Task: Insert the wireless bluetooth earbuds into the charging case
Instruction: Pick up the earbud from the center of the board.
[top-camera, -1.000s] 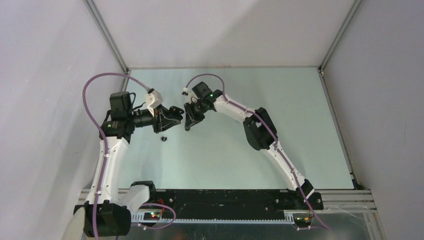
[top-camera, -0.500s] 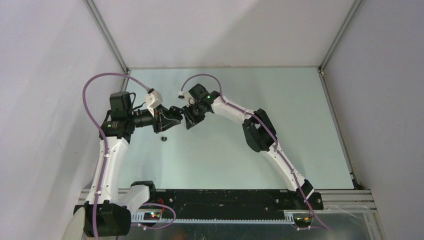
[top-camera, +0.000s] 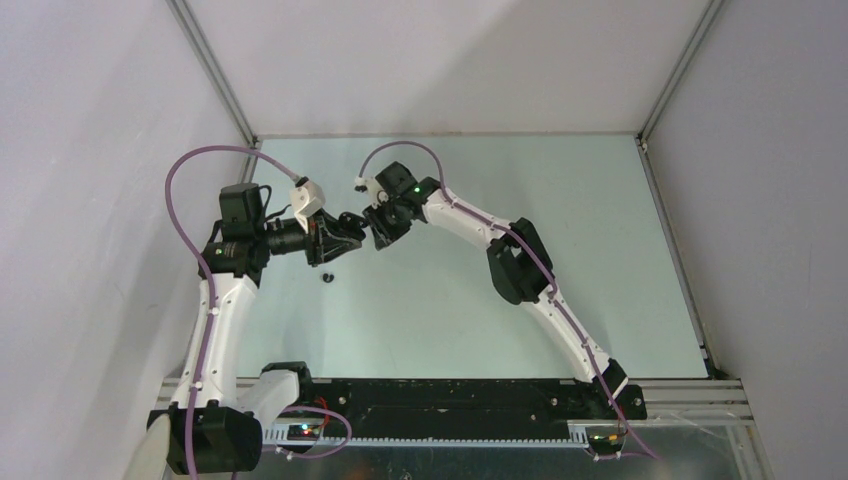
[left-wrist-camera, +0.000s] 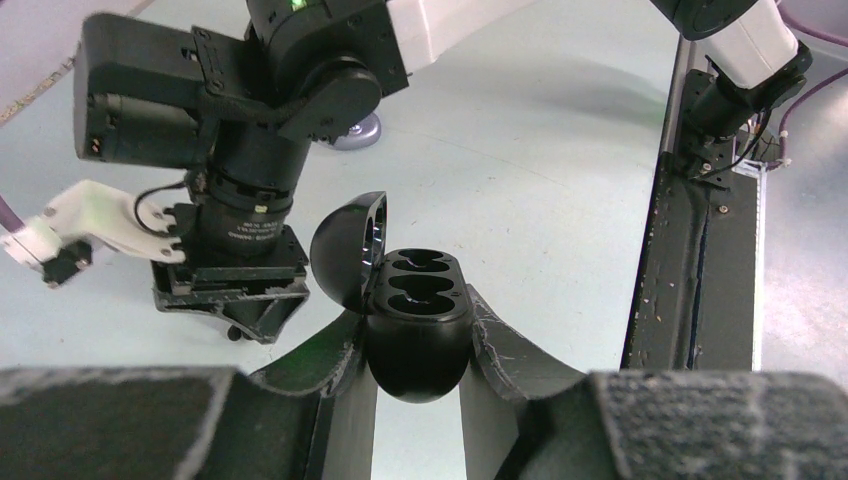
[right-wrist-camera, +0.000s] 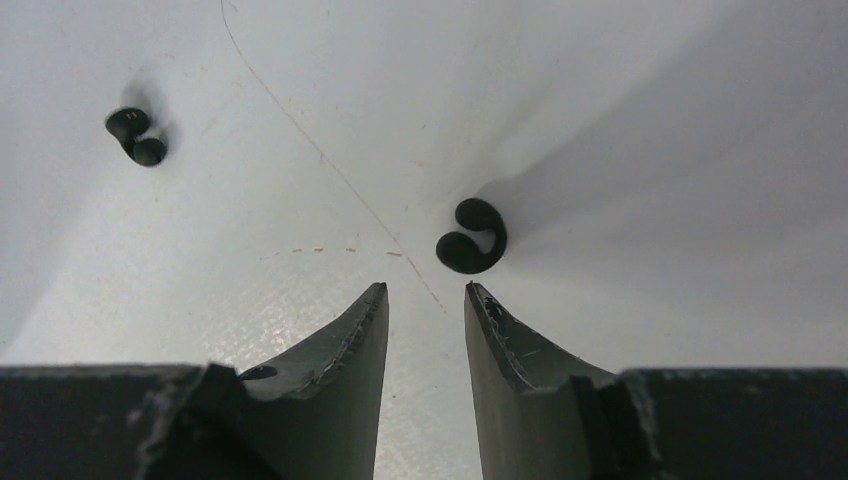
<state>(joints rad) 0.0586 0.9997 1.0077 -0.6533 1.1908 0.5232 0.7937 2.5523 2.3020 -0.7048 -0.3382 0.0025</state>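
The near earbud (right-wrist-camera: 463, 254) is just past one finger of my right gripper, so next I move the open fingers around its curved body (right-wrist-camera: 496, 240) before I close them.
My left gripper (left-wrist-camera: 416, 318) is shut on the black charging case (left-wrist-camera: 418, 345) and holds it above the table with its lid (left-wrist-camera: 348, 245) open to the left. Both sockets look empty. My right gripper (right-wrist-camera: 427, 288) is open, pointing down at the table. A glossy black earbud (right-wrist-camera: 471, 237) lies just beyond its right fingertip, not between the fingers. A second black earbud (right-wrist-camera: 136, 135) lies further off to the left and also shows in the top view (top-camera: 326, 277). The two grippers (top-camera: 345, 232) (top-camera: 378, 236) are close together. No pale purple earbuds are in view.
A pale rounded object (left-wrist-camera: 355, 131) lies on the table, partly hidden behind the right arm. The right arm's wrist (left-wrist-camera: 255, 150) hangs just right of the held case. The black base rail (left-wrist-camera: 690, 250) runs along the table's near edge.
My right gripper has shifted a little left and back, closer to the left gripper. The left gripper and the case have stayed put.
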